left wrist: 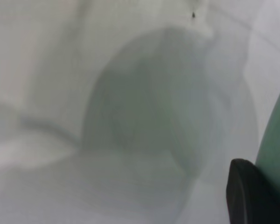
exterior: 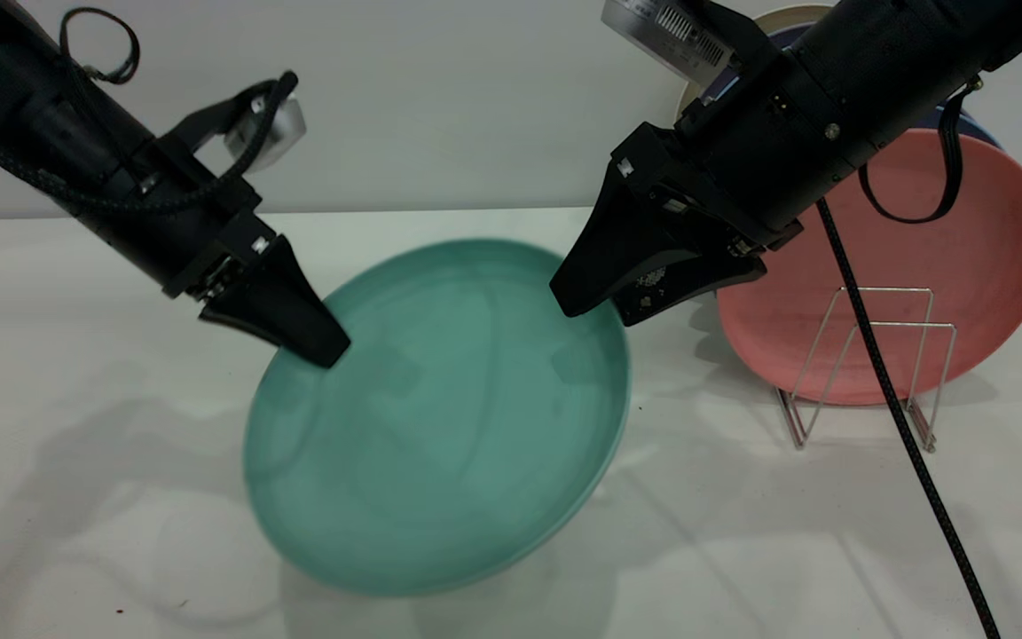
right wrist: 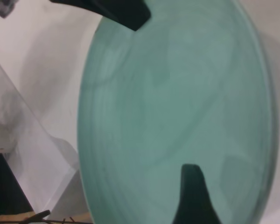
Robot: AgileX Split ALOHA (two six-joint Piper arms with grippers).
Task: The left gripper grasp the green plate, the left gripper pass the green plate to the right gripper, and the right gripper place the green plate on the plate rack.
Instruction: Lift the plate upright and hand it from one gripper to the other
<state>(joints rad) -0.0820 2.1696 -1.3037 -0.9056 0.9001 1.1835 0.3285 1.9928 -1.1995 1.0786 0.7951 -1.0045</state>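
Observation:
My left gripper is holding the green plate's rim far from the plate rack. My right gripper should grip the nearer rim before my left gripper opens.
The green plate hangs tilted above the white table, its face toward the exterior camera. My left gripper is shut on its left rim; in the left wrist view one black finger lies against the plate's edge. My right gripper is at the plate's upper right rim, jaws apart and straddling it. One finger hovers over the plate's face and casts a shadow on it; the other finger is just outside the rim. The plate rack stands at the right.
A salmon-pink plate stands upright in the rack, with a blue plate and a cream one behind it. The rack's front loops are bare. The right arm's braided cable hangs down in front of the rack.

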